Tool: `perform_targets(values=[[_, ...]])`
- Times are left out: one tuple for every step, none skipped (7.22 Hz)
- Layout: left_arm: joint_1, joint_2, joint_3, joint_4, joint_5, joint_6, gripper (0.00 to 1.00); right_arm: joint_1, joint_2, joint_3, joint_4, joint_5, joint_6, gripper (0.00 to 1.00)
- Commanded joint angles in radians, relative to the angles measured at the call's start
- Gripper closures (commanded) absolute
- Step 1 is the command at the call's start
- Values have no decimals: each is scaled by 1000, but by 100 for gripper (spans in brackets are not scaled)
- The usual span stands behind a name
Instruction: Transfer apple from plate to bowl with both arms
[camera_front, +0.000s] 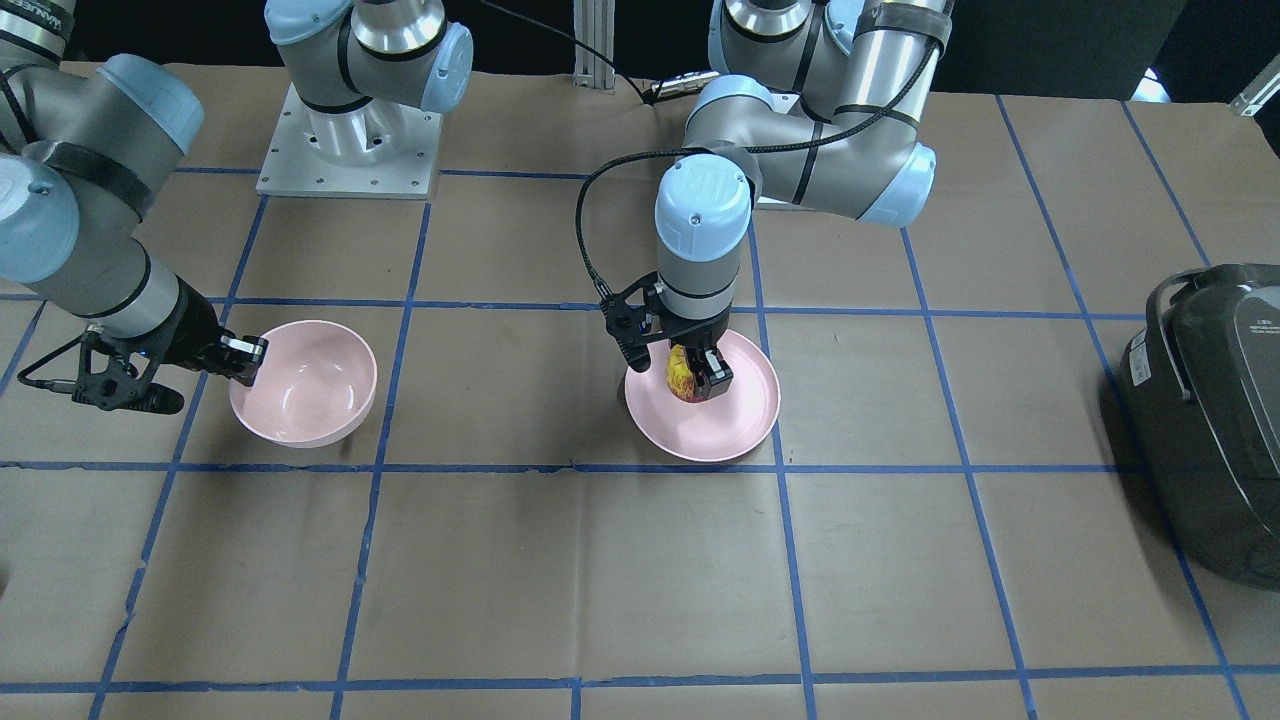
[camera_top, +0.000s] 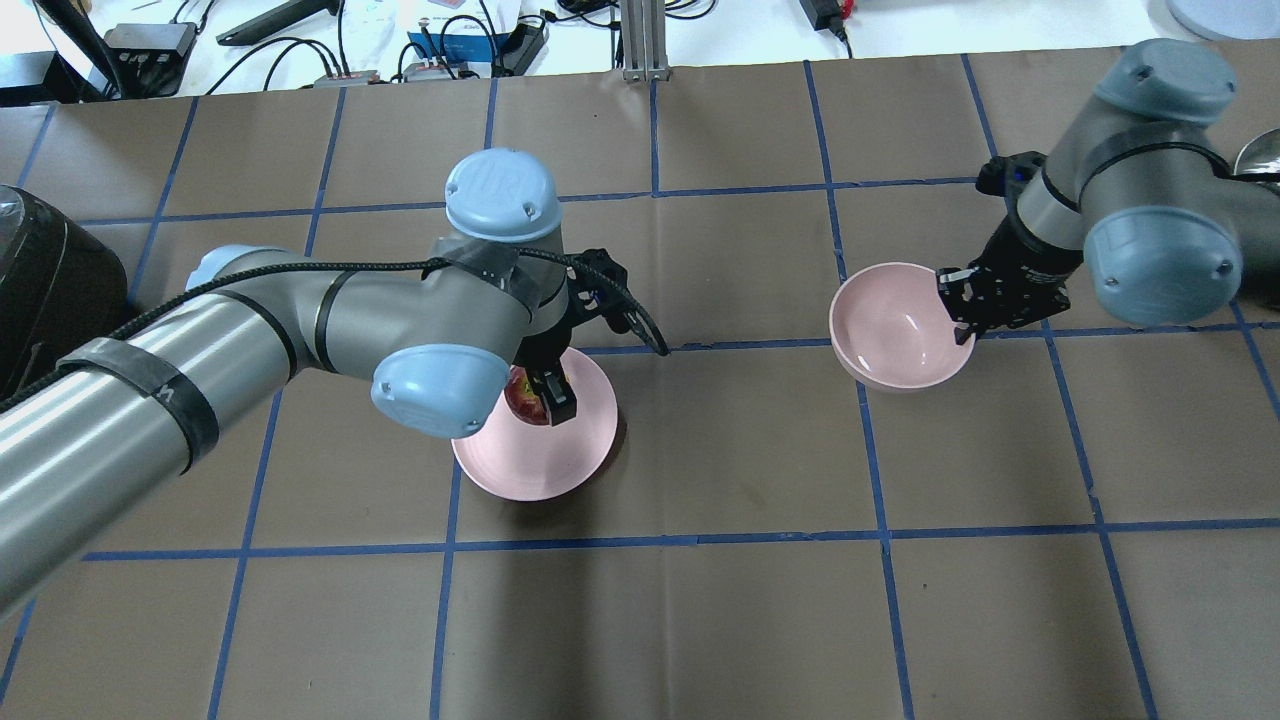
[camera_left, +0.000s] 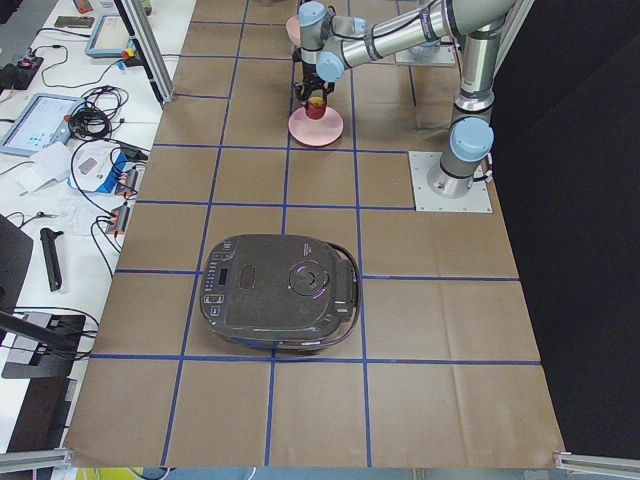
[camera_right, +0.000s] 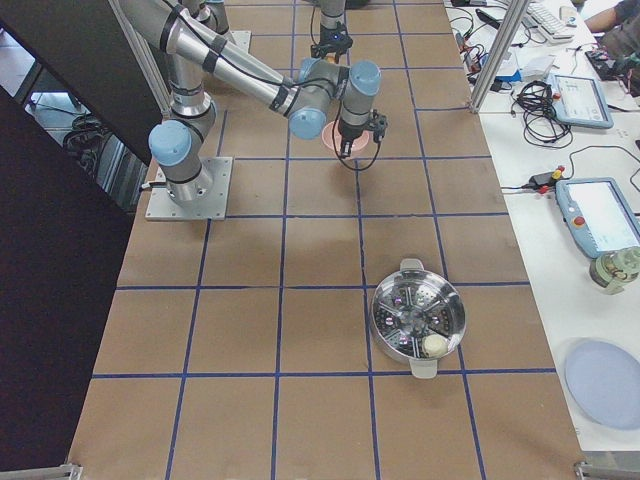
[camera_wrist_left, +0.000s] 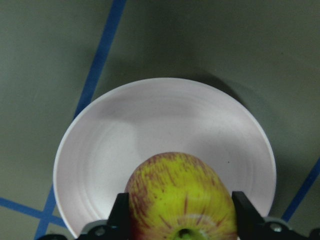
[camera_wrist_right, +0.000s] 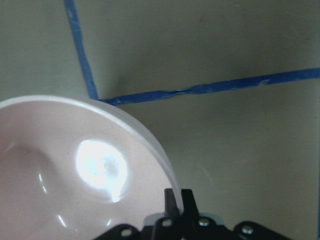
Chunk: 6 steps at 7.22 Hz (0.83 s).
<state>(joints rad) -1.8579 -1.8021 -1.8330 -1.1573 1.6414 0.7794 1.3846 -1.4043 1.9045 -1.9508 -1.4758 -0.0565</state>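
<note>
My left gripper has the apple a wide gap (camera_front: 504, 384) away from the bowl, so next my right gripper brings the bowl close to the plate before my left gripper lowers the apple.
My left gripper (camera_front: 692, 384) is shut on the small red-and-yellow apple (camera_front: 681, 378) and holds it over the back part of the flat pink plate (camera_front: 735, 432). In the left wrist view the apple (camera_wrist_left: 182, 192) sits between the two fingers, with the plate (camera_wrist_left: 150, 125) below it. From overhead, the apple (camera_top: 521, 398) and left gripper (camera_top: 541, 402) are over the plate (camera_top: 545, 465). My right gripper (camera_front: 246, 361) is pinched shut on the rim of the deep pink bowl (camera_front: 312, 385), which is empty. The right wrist view shows the bowl (camera_wrist_right: 70, 160) with its rim between the fingers of that gripper (camera_wrist_right: 178, 198).
A dark rice cooker (camera_front: 1215, 420) stands at the table end on my left. A steel pot with a steamer insert (camera_right: 418, 320) stands toward the end on my right. Blue tape lines grid the brown table (camera_front: 600, 580). The arm base plate (camera_front: 350, 140) is behind the bowl.
</note>
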Motion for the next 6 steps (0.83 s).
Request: perform_targets(values=[[-1, 12, 185, -197, -12, -321, 59, 91, 13, 7, 10, 26, 55, 93], [-1, 15, 225, -225, -34, -521, 59, 97, 13, 28, 10, 28, 61, 92], [-4, 4, 219, -223, -84, -696, 59, 131, 28, 54, -3, 28, 88, 92], [-10, -3, 228, -222, -121, -841, 59, 173, 34, 59, -23, 29, 112, 92], [-32, -11, 233, -210, -133, -1018, 59, 181, 47, 60, -37, 29, 124, 80], [-52, -16, 233, -209, -135, -1143, 59, 182, 66, 59, -42, 29, 127, 28]])
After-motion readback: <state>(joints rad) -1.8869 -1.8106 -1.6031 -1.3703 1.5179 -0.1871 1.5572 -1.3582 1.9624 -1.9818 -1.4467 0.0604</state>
